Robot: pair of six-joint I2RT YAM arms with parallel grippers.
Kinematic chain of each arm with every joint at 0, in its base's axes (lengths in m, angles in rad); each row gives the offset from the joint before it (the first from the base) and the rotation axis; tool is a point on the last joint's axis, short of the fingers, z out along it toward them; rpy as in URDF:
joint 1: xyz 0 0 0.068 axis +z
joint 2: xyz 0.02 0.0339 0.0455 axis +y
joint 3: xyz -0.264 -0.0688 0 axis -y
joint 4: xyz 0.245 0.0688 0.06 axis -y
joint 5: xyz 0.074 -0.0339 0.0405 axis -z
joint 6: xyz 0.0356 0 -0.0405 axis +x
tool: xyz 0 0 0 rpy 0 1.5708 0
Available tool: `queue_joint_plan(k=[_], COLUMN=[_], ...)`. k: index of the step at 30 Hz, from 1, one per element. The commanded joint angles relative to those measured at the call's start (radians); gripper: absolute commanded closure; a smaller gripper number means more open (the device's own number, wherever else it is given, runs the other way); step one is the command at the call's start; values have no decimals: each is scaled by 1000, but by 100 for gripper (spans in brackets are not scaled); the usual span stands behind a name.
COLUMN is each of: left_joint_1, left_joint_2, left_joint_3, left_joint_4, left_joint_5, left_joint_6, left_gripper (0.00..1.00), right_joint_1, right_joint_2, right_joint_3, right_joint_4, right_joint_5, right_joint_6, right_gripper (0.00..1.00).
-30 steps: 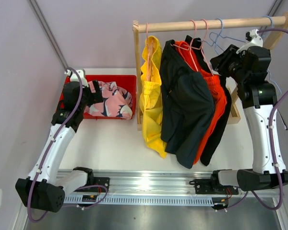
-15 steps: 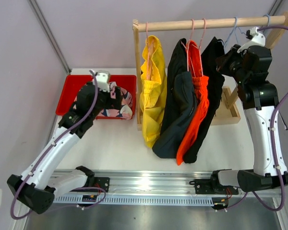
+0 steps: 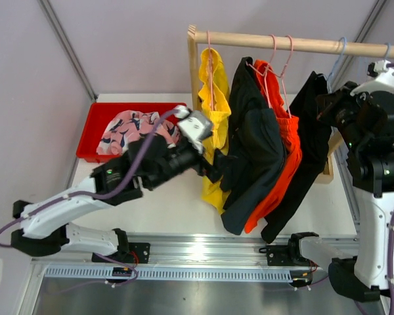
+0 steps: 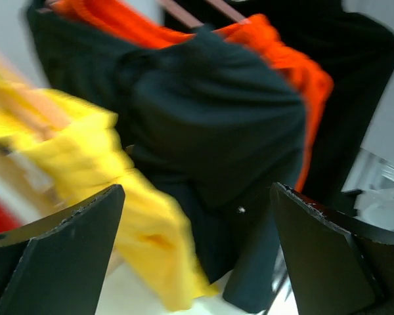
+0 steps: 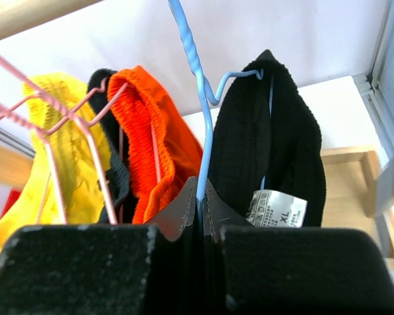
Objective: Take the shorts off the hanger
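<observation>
Next, my left gripper goes round the front and takes hold of the black shorts' lower leg (image 3: 280, 219), because the charcoal and orange shorts (image 3: 266, 154) are in its way to the black shorts.
Four pairs hang on hangers from a wooden rail (image 3: 295, 44): yellow shorts (image 3: 211, 98), dark charcoal shorts (image 3: 256, 147), orange shorts (image 3: 287, 147) and black shorts (image 3: 310, 157). The pink patterned shorts (image 3: 128, 125) lie in a red bin (image 3: 92, 134). My left gripper (image 3: 215, 169) is open and empty, just left of the charcoal pair; its view shows the yellow shorts (image 4: 125, 177) and charcoal shorts (image 4: 217, 125) between the fingers (image 4: 59, 249). My right gripper (image 5: 201, 190) is shut on the blue hanger (image 5: 200, 125) that carries the black shorts (image 5: 269, 131).
The rack's wooden base (image 3: 328, 172) stands at the right behind the hanging shorts. Pink wire hangers (image 5: 72, 118) hold the orange and yellow pairs. A metal rail (image 3: 203, 252) runs along the table's near edge. A grey wall stands behind the rack.
My left arm has swung right from the red bin, leaving the pink shorts there, and now reaches the hanging shorts. The right gripper and the black shorts have shifted right along the rail.
</observation>
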Motion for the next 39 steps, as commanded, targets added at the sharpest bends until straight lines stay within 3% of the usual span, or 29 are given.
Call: queue_joint_plan(k=[1,6,17,24,34,39], left_joint_1=[-122,-228,-298,-299,-301,-304], left_joint_2=[117,286,496,489,460,450], left_joint_3=[72,160,421,376,255,212], left_joint_4=[40,105,100,114,194,235], left_joint_5=[-69,-72,71,91,124,143], left_joint_6=[34,29,-11,-27,-64,-81], left_gripper=[1,1,1,1,1,1], right_joint_1=[0,0,-3,-5,0,8], right_joint_2=[-104,-141,-124,-159,-113,-104], right_joint_3=[3,-36,-126,-189,-24,-17], right_joint_4=[6,-10,-11,11,48,95], right_joint_5=[-17,-24,-53,-28,74,120], right_joint_6=[36,30,-5,-3,-24,-32], right_gripper=[100,100,100,100,100,100])
